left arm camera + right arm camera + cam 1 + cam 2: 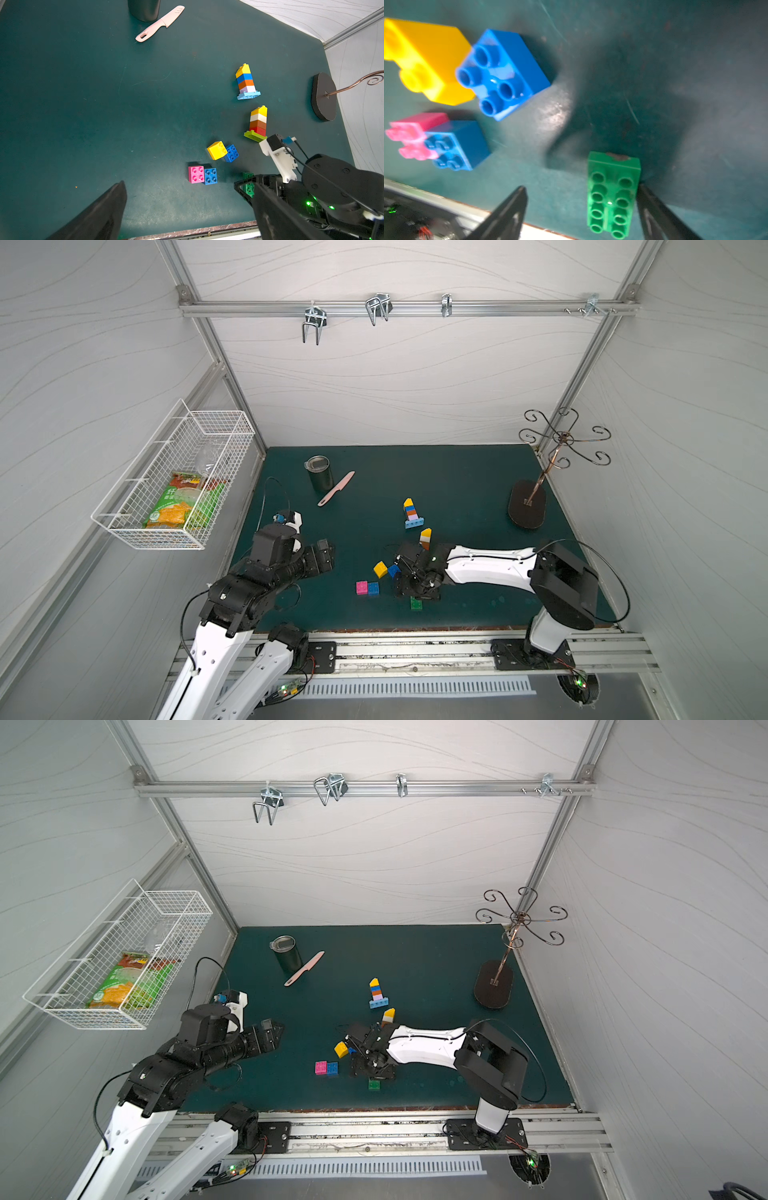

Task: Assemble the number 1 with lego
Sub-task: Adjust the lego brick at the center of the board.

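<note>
Next, my right gripper turns the green brick (416,604) crosswise and brings it next to the blue brick (392,569) near the yellow one, because the green brick points end-on at the mat's front edge.
Two lego stacks lie on their sides mid-mat: one yellow, blue, orange and lilac on a light blue base (411,512) (246,82), the other yellow, white, orange and red on a lime base (425,538) (257,123). Nearer the front lie a loose yellow brick (380,569) against a blue one (394,571), and a pink brick (362,587) beside another blue one (373,588). My right gripper (581,209) points down, open, astride a long green brick (612,195) that lies flat close to one finger (654,214). My left gripper (326,556) hovers open at the left, holding nothing.
A dark cup (320,473) and a pink knife (336,488) lie at the back left. A hook stand's dark base (527,504) sits at the right. A wire basket (174,477) hangs on the left wall. The mat's front edge (187,232) is close by.
</note>
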Action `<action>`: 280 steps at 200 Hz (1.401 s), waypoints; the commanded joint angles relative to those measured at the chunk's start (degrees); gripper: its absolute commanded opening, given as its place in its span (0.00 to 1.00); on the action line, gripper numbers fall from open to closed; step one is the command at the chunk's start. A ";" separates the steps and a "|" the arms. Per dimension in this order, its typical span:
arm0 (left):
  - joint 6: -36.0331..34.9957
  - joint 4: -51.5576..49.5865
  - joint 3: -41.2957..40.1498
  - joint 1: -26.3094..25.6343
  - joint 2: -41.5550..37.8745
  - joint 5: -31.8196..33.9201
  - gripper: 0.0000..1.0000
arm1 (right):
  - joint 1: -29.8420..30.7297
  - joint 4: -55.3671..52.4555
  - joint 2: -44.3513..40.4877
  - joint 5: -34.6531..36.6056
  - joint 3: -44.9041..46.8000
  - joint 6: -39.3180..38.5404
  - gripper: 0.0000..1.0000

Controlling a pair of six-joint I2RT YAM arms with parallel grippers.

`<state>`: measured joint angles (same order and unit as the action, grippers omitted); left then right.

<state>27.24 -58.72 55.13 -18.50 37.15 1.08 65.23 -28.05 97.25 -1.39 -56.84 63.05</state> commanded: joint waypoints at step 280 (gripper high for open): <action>0.57 1.09 0.06 0.13 0.07 1.69 1.00 | 8.65 -18.88 8.83 11.45 -17.55 -23.75 0.54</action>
<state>27.27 -58.81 55.11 -18.50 37.36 1.85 71.05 -45.01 104.53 8.64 -72.58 42.02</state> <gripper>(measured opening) 0.996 0.557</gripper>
